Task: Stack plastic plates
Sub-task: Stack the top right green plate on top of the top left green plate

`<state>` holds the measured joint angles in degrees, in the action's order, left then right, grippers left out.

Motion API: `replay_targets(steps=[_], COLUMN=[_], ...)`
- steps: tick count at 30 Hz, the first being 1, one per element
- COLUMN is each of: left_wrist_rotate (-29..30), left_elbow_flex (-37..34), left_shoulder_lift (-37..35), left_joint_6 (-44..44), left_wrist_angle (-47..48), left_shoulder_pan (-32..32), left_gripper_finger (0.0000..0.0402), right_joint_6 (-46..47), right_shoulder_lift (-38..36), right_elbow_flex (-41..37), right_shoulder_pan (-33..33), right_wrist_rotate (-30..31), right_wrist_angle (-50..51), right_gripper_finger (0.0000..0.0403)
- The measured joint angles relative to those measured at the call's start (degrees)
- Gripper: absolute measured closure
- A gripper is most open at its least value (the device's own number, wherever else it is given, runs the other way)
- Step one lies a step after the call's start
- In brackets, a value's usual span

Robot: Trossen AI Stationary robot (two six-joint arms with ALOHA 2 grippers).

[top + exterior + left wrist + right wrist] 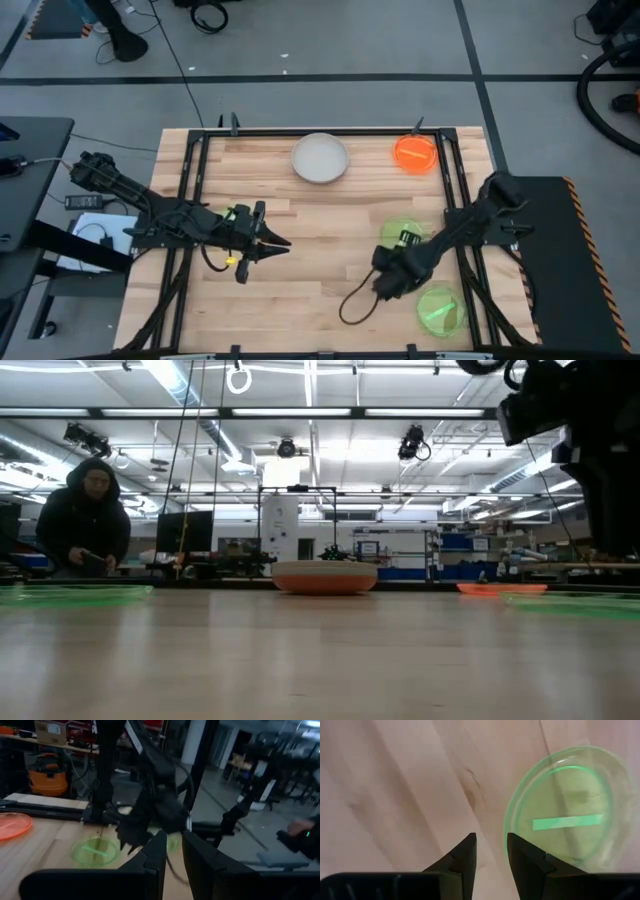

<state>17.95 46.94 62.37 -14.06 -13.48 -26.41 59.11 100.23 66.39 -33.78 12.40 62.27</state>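
The green plate's rim point(507, 814) runs straight past the robot's open right fingers, so the right gripper should keep lowering over that rim point(505, 828) until its fingers straddle it, then close.
Five plates show in the high view, all lying flat on the wooden table. An off-white plate point(320, 158) and a translucent orange plate point(416, 153) are near the far edge. One neon green plate point(403, 235) is partly under my right arm, and another green plate point(441, 310) is near the right front corner. My right gripper point(385, 285) points down at bare wood, open by a narrow gap point(491, 842), just beside a green plate's rim point(512, 815). My left gripper point(275, 242) hovers left of centre, narrowly open point(173, 840), holding nothing. A third green plate is mostly hidden under my left arm.
A black cable point(350, 305) loops in the air at my right gripper. Black frame rails point(190, 200) run along the table's left and right sides. Bare wood lies in the middle and at the near left. A person point(85, 520) is behind the table, in the room.
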Motion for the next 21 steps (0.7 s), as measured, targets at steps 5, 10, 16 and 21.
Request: replay_targets(steps=[5, 10, 16, 21], left_wrist_rotate=[-3.0, -4.6, -4.3, -4.4], left_elbow_flex=[0.0, 0.0, 0.0, 0.0], left_shoulder_lift=[0.0, 0.0, 0.0, 0.0], left_joint_6=[-2.6, -0.5, 0.2, 0.3], left_wrist_angle=[-1.1, -1.3, -1.5, -1.6], left_shoulder_pan=[-0.7, -4.2, -6.1, -6.1], left_gripper_finger=[0.0333, 0.0334, 0.0333, 0.0334], right_joint_6=[-1.3, -3.7, -2.1, -1.7], right_shoulder_lift=[6.3, 9.9, 10.2, 10.3], right_elbow_flex=[2.0, 2.0, 2.0, 2.0], right_shoulder_pan=[-0.6, 1.4, 4.2, 5.8], right_wrist_rotate=[0.6, -1.6, -1.7, -3.3], right_wrist_angle=[3.9, 3.9, 4.4, 4.3], right_gripper_finger=[0.0284, 0.0284, 0.0294, 0.0328])
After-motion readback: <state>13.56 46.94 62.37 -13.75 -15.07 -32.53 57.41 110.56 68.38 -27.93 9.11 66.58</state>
